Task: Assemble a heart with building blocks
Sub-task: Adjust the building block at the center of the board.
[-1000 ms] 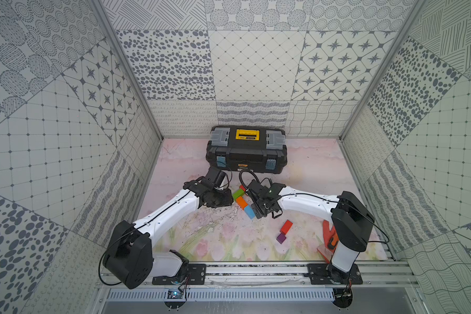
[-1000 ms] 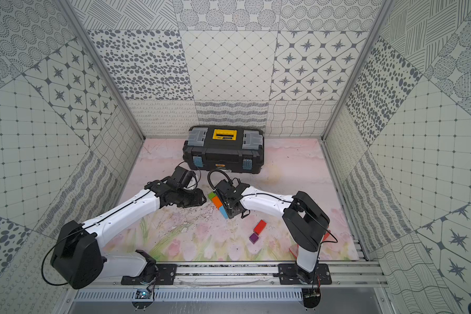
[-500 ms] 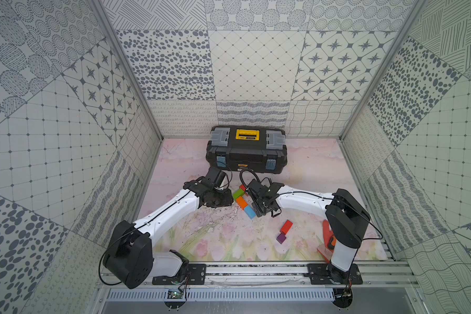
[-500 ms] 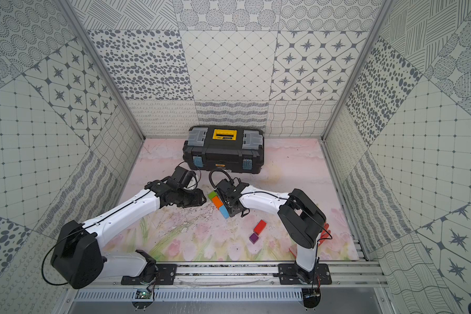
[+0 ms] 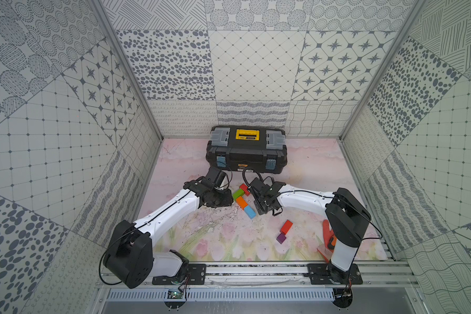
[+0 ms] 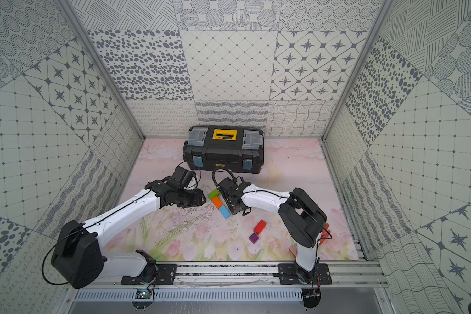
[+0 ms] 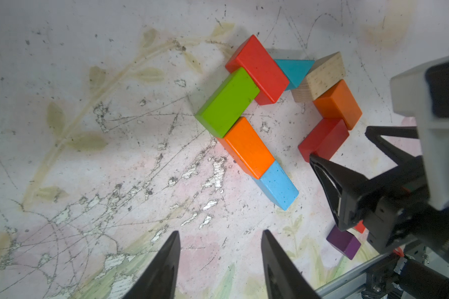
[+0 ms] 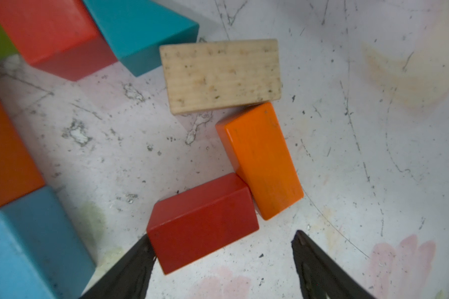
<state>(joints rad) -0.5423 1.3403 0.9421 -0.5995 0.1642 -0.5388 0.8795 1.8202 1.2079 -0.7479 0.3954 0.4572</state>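
The robot's right gripper is over the heart's open tip (image 7: 306, 175) by the dark red brick, so it should move back before the left gripper brings the loose red brick (image 5: 286, 226).
The building blocks lie as a partial heart outline in the left wrist view. One side runs red brick (image 7: 257, 68), green brick (image 7: 227, 102), orange brick (image 7: 248, 147), light blue brick (image 7: 278, 185). A teal triangle (image 7: 294, 71) sits at the notch. The other side runs plain-wood brick (image 8: 221, 75), orange brick (image 8: 259, 160), dark red brick (image 8: 202, 222). My right gripper (image 8: 223, 234) is open at the dark red brick's end. One fingertip (image 8: 143, 248) touches its corner and the other stands apart. My left gripper (image 7: 221, 232) is open over bare mat. A loose red brick (image 5: 286, 226) and purple cube (image 5: 281, 238) lie nearer the front.
A large black toolbox (image 5: 246, 153) stands at the back, just behind both wrists. A red-orange glove (image 5: 327, 231) lies by the right arm's base. The patterned walls close in the mat (image 5: 310, 176) on three sides.
My right gripper has shifted slightly to the right, away from the light blue brick, and its jaws have narrowed a little. The left arm and the blocks have not moved.
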